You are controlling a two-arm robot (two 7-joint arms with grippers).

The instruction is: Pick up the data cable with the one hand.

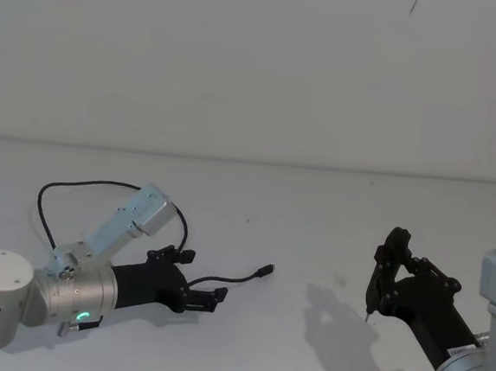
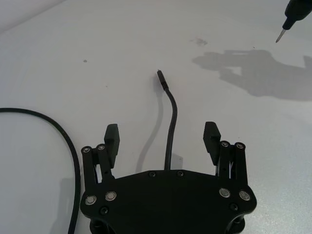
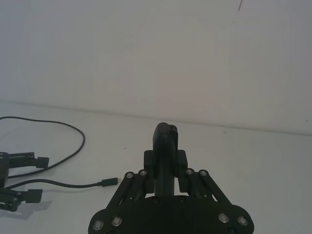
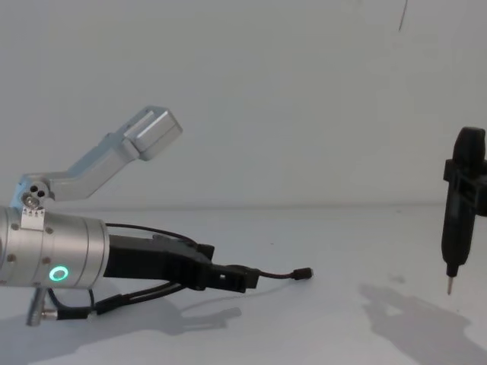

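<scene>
The data cable (image 2: pixel 172 119) will keep its bend when the robot carries it, because the cable's plug end stands apart from its shadow (image 2: pixel 154 130) in a gentle curve.
The data cable (image 1: pixel 231 279) is long, thin and black, and lies on the white table. Its small plug (image 1: pixel 266 269) points to the right. From there it runs back between the fingers of my left gripper (image 1: pixel 202 278), then loops (image 1: pixel 74 184) behind that arm. The left gripper (image 2: pixel 162 135) is open and low over the table, its fingers (image 2: pixel 112 137) on either side of the cable (image 2: pixel 171 127) without clamping it. In the chest view the plug (image 4: pixel 303 273) lies just beyond the left gripper (image 4: pixel 242 278). My right gripper (image 1: pixel 385 274) hangs at the right, shut on a pen-shaped tool (image 4: pixel 459 213).
The white table (image 1: pixel 315 209) meets a plain white wall behind. The tool's metal tip (image 2: pixel 281 35) hovers above the table to the right of the cable's plug, with its shadow (image 1: pixel 339 332) under it. The right wrist view shows the left gripper (image 3: pixel 38 178) and the cable (image 3: pixel 73 185) far off.
</scene>
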